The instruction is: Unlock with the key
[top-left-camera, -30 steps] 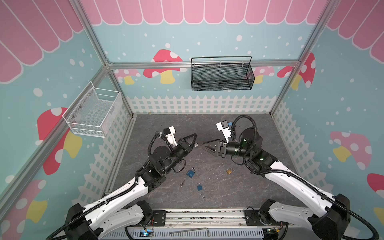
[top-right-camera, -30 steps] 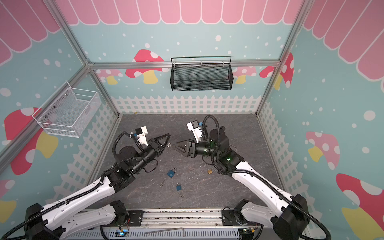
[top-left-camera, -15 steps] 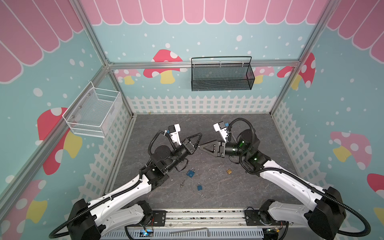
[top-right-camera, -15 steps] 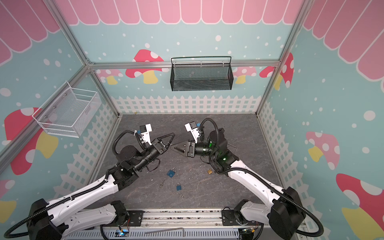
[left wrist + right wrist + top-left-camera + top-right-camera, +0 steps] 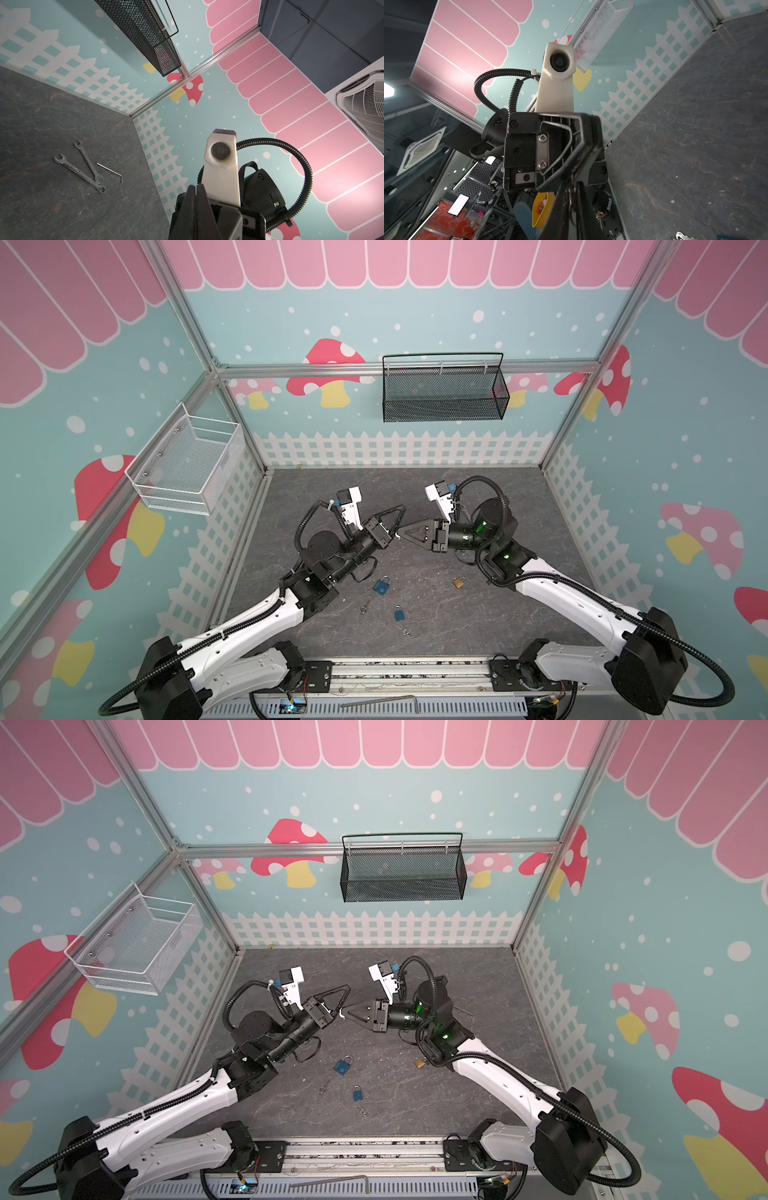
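The key sits crooked (image 5: 342, 1014) at the ends of my right gripper's fingers. My left gripper should open, take hold of the key (image 5: 397, 536) and turn it so that it points out from those fingers.
My left gripper (image 5: 395, 531) and right gripper (image 5: 405, 531) meet tip to tip above the middle of the dark table (image 5: 498, 614). A small silvery key (image 5: 397, 536) shows between the tips in both top views. The left gripper (image 5: 195, 187) is shut, and the key is hidden in its wrist view. In the right wrist view my right gripper (image 5: 569, 185) is shut, with the key's ring (image 5: 572, 199) between its fingers. Below on the table lie a blue padlock (image 5: 382, 585), a smaller blue padlock (image 5: 399, 613) and a brass padlock (image 5: 458, 582).
Two loose keys (image 5: 365, 607) (image 5: 405, 630) lie beside the blue padlocks. Two wrenches (image 5: 79, 172) and a hex key (image 5: 110, 171) lie near the right wall. A black mesh basket (image 5: 442, 391) hangs on the back wall, a white one (image 5: 187, 464) on the left wall.
Both grippers have moved toward each other until their tips meet. The right gripper, half open a second ago, has closed on the key held by the left gripper.
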{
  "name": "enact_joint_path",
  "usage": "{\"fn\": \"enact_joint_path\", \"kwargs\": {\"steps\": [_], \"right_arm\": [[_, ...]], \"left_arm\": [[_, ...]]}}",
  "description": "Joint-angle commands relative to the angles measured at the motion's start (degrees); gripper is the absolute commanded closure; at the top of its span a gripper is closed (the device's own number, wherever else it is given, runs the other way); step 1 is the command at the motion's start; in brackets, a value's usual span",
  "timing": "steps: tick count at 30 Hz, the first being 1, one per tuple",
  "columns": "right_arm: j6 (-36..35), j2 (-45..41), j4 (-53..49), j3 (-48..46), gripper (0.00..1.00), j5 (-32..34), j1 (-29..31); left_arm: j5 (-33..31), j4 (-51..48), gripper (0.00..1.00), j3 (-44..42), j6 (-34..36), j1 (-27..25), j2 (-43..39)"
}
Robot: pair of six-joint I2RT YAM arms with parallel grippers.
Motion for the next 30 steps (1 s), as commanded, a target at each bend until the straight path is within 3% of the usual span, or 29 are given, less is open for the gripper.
{"fn": "enact_joint_path", "kwargs": {"steps": [1, 12, 13, 15, 18, 23, 30], "right_arm": [[1.82, 0.64, 2.58, -0.13, 0.96, -0.32, -0.07], [1.54, 1.31, 1.95, 0.04, 1.00, 0.15, -0.16], [1.39, 1.33, 1.44, 0.12, 1.00, 0.16, -0.18], [1.32, 1.20, 0.88, 0.13, 1.00, -0.19, -0.66], [1.25, 0.86, -0.49, 0.09, 1.00, -1.09, -1.52], [-1.21, -0.10, -3.19, -0.30, 1.00, -2.99, -3.52], [-4.35, 1.59, -7.29, 2.02, 1.00, -9.01, -4.07]], "left_arm": [[-0.48, 1.56, 1.00, 0.70, -0.64, 0.30, -0.33], [-1.22, 1.26, 1.00, 0.43, -0.58, 0.38, -0.58], [-1.21, 0.48, 0.96, 0.43, -0.55, 0.47, -0.83], [-1.07, -1.33, 0.72, 0.62, -0.51, 0.89, -1.50], [0.19, -3.83, 0.60, 0.36, -0.58, 2.06, -2.81], [2.17, -11.67, 0.57, -0.36, -0.07, 5.15, -6.01], [13.28, -16.90, 0.59, 3.48, 5.14, 6.45, -4.47]]}}
